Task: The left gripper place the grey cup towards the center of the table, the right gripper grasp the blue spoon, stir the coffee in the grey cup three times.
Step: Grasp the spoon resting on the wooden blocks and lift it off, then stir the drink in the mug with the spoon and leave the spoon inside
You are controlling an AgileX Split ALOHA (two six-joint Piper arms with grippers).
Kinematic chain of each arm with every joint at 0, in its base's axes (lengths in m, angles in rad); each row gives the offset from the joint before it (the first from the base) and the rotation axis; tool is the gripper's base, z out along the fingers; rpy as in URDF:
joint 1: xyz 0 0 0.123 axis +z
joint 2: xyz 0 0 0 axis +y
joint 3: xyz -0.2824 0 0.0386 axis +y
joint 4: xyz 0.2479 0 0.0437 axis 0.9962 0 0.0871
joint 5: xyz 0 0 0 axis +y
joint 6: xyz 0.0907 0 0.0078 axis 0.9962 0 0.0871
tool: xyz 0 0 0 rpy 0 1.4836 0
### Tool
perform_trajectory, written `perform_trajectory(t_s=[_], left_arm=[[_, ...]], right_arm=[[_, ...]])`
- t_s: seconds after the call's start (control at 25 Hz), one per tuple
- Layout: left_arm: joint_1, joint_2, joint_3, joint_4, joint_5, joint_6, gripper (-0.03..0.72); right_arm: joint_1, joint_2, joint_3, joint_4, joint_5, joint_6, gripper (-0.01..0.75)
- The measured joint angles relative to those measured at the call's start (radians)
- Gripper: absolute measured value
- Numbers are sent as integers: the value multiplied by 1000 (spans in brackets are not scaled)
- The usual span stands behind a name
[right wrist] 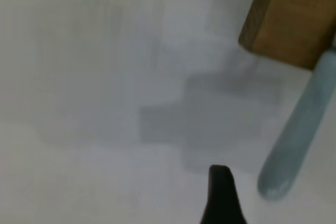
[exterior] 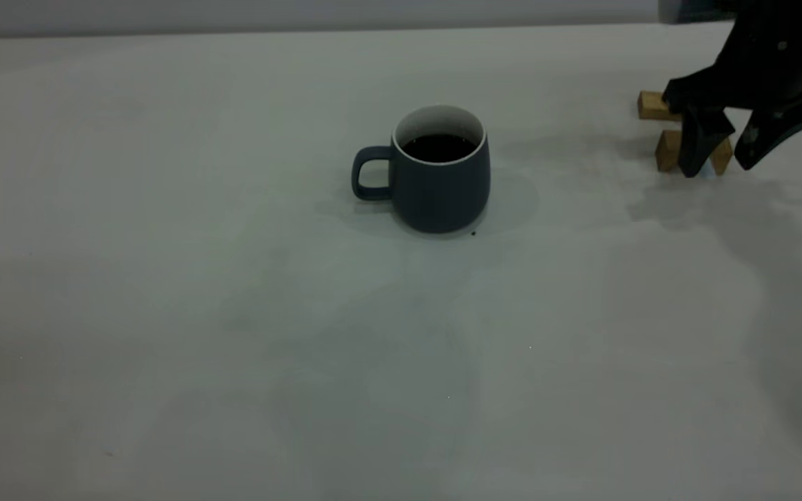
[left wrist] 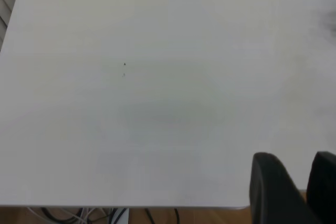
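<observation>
The blue spoon's handle [right wrist: 298, 129] sticks out freely past the wooden block's edge [right wrist: 312, 68]. The spoon will come away when I lift, and the block will stay standing.
The grey cup [exterior: 439, 182] stands upright near the middle of the table [exterior: 234, 313], handle to the left, with dark coffee [exterior: 438, 147] inside. My right gripper [exterior: 718, 169] hangs open at the far right, just above the table, its fingers straddling small wooden blocks. In the right wrist view the blue spoon [right wrist: 296, 135] lies with its pale handle end on the table beside one black finger [right wrist: 223, 198], its other end resting over a wooden block [right wrist: 289, 19]. My left gripper [left wrist: 304, 182] is out of the exterior view, partly open, over the table's edge.
Two small wooden blocks [exterior: 667, 149] sit at the far right under and behind the right gripper. The table's edge [left wrist: 121, 206] with cables below shows in the left wrist view. Open surface surrounds the cup on all sides.
</observation>
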Motion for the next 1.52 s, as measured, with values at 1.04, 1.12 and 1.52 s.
perform_trajectory(t_s=[1.04, 1.12, 1.52], left_arm=[[0, 0, 0, 0, 1, 0, 238], [0, 0, 0, 0, 1, 0, 238], [0, 0, 0, 0, 1, 0, 238]], right_arm=[[-25, 25, -140, 27, 146, 3, 128], [-28, -38, -165, 111, 246, 3, 128], [-17, -185, -180, 748, 582, 9, 128]])
